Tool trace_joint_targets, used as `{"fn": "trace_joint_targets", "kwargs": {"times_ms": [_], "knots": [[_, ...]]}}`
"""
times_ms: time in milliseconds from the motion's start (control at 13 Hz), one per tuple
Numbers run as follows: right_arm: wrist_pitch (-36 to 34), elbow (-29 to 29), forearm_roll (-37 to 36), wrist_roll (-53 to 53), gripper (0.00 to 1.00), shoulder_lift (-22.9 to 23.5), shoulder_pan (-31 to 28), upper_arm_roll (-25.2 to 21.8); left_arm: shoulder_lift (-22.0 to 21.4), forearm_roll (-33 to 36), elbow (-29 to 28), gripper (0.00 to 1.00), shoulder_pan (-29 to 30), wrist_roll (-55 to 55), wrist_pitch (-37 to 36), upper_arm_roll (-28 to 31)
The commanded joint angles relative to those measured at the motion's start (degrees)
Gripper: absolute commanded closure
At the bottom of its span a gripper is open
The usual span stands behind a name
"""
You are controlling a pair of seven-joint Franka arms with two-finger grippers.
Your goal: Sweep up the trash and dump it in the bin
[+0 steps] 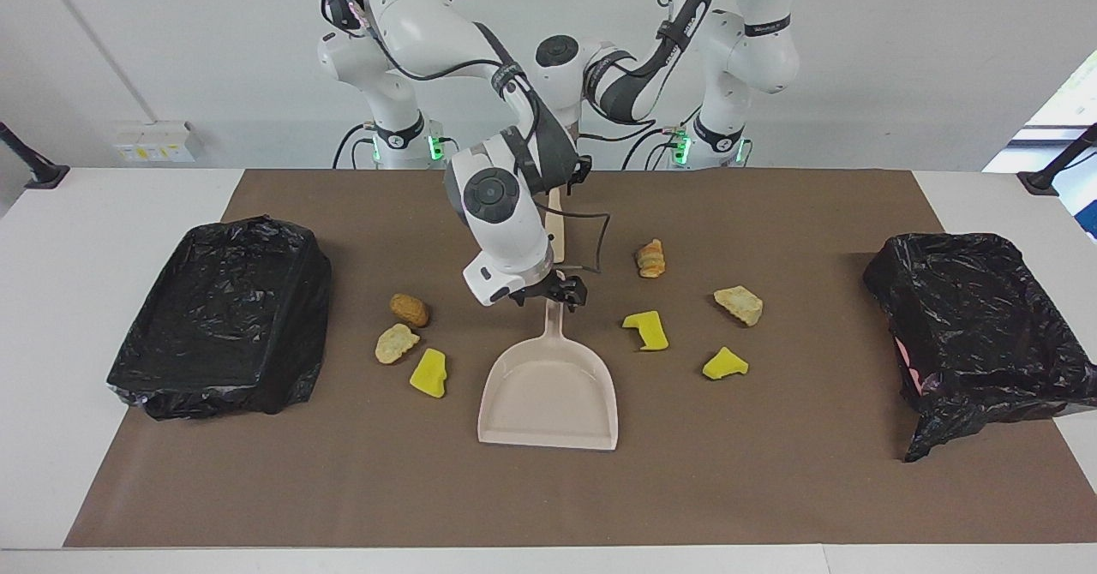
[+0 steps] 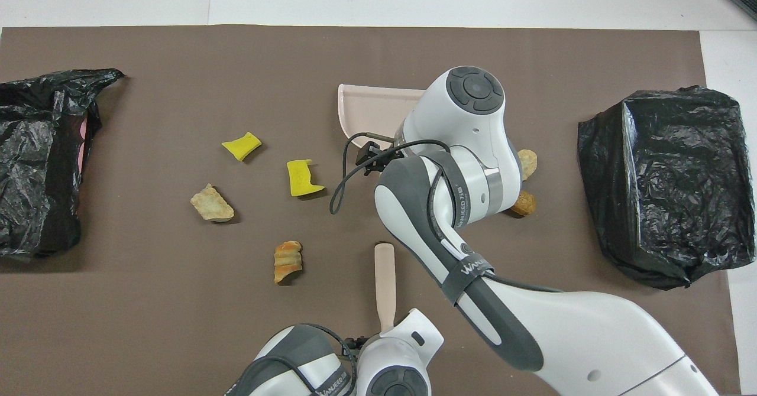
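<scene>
I should first use my right gripper to turn the dustpan by its handle (image 1: pixel 554 318) toward the trash on my left gripper's side, because the dustpan's open edge (image 1: pixel 548 441) points past that trash.
Several pieces of trash lie on the brown mat: yellow chunks (image 1: pixel 646 331) (image 1: pixel 725 364) (image 1: pixel 428 373) and tan or brown lumps (image 1: pixel 739 304) (image 1: pixel 650 258) (image 1: pixel 397 343) (image 1: pixel 410 309). Between them lies the beige dustpan (image 1: pixel 548 394), its handle pointing toward the robots. My right gripper (image 1: pixel 553 289) is down at the end of that handle, open, a finger on each side. My left gripper (image 2: pixel 390 331) is at the robots' end of a beige brush handle (image 2: pixel 384 283). Its wrist and the right arm hide its fingers.
Two bins lined with black bags stand on the mat, one (image 1: pixel 223 317) at the right arm's end of the table and one (image 1: pixel 977 325) at the left arm's end. The right arm (image 2: pixel 449 165) covers a yellow chunk in the overhead view.
</scene>
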Motion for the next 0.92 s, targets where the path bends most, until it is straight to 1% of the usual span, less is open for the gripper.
{"fn": "trace_joint_targets", "kwargs": {"times_ms": [0, 77, 230, 307, 383, 460, 537, 613, 690, 767, 843], "knots": [[1.16, 1.0, -1.12, -0.49, 0.0, 1.11, 0.2, 0.23, -1.39, -0.24, -0.1, 1.0, -1.08, -0.94, -1.33, 1.24], [1.77, 0.74, -1.12, -0.75, 0.0, 1.28, 0.73, 0.23, -2.27, -0.24, 1.12, 1.0, -0.64, -0.5, -3.86, 1.59], [2.21, 0.56, -1.21, -0.84, 0.0, 1.28, 1.08, 0.23, -3.06, 0.46, 4.02, 1.0, 2.16, 0.2, -11.41, 1.76], [2.47, -0.05, -1.21, -0.93, 0.0, 1.28, 1.34, 0.14, -3.59, 0.72, 4.12, 1.0, 2.87, 0.99, -13.71, 1.85], [2.56, -0.49, -1.21, -1.54, 0.0, 1.2, 1.26, 0.14, -4.55, 1.08, 4.12, 1.0, 5.05, 1.08, -15.65, 2.2], [2.57, -0.5, -1.21, -2.33, 0.09, 1.2, 1.26, 0.23, -5.35, 1.08, 4.21, 1.0, 7.95, 1.08, -17.49, 2.12], [2.57, -0.58, -1.21, -2.33, 0.24, 1.2, 1.26, 0.14, -6.31, 1.17, 4.21, 1.0, 9.37, 1.26, -18.73, 2.2], [2.57, -0.76, -1.04, -2.33, 0.53, 1.2, 1.35, 0.23, -6.58, 2.21, 4.21, 1.0, 11.21, 2.04, -19.78, 2.2], [2.48, -1.2, -0.25, -1.55, 0.88, 1.11, 1.43, 0.14, -7.11, 3.79, 4.21, 1.0, 13.67, 3.53, -20.84, 2.12], [2.13, -1.29, -0.16, -1.28, 1.0, 0.93, 1.52, 0.23, -7.46, 4.15, 4.21, 1.0, 15.87, 6.07, -21.72, 2.2], [1.78, -1.29, -0.15, -1.1, 1.0, 0.93, 1.52, 0.23, -8.42, 4.24, 4.21, 1.0, 18.67, 9.31, -21.99, 2.2]]}}
